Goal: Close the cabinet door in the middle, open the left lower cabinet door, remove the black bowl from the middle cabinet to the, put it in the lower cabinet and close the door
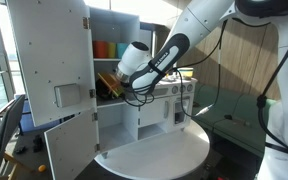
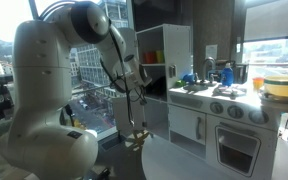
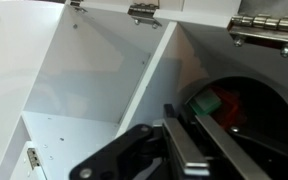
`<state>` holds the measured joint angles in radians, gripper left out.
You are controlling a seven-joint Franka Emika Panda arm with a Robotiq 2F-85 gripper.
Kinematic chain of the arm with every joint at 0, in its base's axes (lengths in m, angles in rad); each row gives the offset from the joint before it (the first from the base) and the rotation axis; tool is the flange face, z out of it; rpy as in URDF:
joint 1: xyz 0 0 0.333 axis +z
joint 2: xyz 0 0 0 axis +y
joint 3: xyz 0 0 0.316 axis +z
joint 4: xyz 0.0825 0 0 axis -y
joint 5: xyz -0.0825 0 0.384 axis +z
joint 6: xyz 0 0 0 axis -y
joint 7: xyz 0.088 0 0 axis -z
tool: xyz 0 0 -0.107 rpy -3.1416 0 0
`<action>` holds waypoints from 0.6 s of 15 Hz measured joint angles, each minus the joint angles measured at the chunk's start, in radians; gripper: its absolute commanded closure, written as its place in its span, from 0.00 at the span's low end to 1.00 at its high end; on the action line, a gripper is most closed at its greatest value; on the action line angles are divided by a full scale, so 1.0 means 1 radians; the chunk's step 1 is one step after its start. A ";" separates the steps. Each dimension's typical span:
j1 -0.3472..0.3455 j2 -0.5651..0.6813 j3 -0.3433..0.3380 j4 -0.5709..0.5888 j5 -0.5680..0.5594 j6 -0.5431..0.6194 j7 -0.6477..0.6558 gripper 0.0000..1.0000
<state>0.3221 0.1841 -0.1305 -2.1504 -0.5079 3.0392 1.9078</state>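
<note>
I should open, reach deeper around the bowl's side and close before pulling the bowl out, as only my gripper's finger ends touch the black bowl's near rim (image 3: 182, 100).
The black bowl (image 3: 279, 115) fills the right of the wrist view, with green and red toy pieces inside. In an exterior view it shows as a dark tilted shape (image 1: 108, 86) at the mouth of the white cabinet's middle compartment. My gripper (image 3: 184, 112) has its fingers close together on the bowl's near rim. It reaches into the cabinet front in both exterior views (image 1: 127, 82) (image 2: 134, 88). The tall upper door (image 1: 49, 50) stands open to the left. The lower door (image 1: 69, 142) below it is open too.
Orange and green cups (image 1: 108, 48) stand on the shelf above the bowl. A white toy kitchen (image 2: 219, 120) with stove and sink adjoins the cabinet, with a yellow bowl (image 2: 280, 86) on top. A round white table (image 1: 159, 152) lies in front.
</note>
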 measured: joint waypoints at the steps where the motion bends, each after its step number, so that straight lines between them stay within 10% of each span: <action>1: 0.000 0.000 0.000 0.000 0.000 0.000 0.000 0.86; 6: -0.004 -0.007 -0.004 0.001 0.002 0.001 0.000 0.86; 7: -0.005 -0.011 -0.005 0.001 0.002 0.001 0.000 0.60; 9: -0.007 -0.017 -0.007 0.002 0.002 0.001 0.000 0.54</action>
<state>0.3149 0.1666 -0.1379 -2.1486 -0.5058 3.0397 1.9079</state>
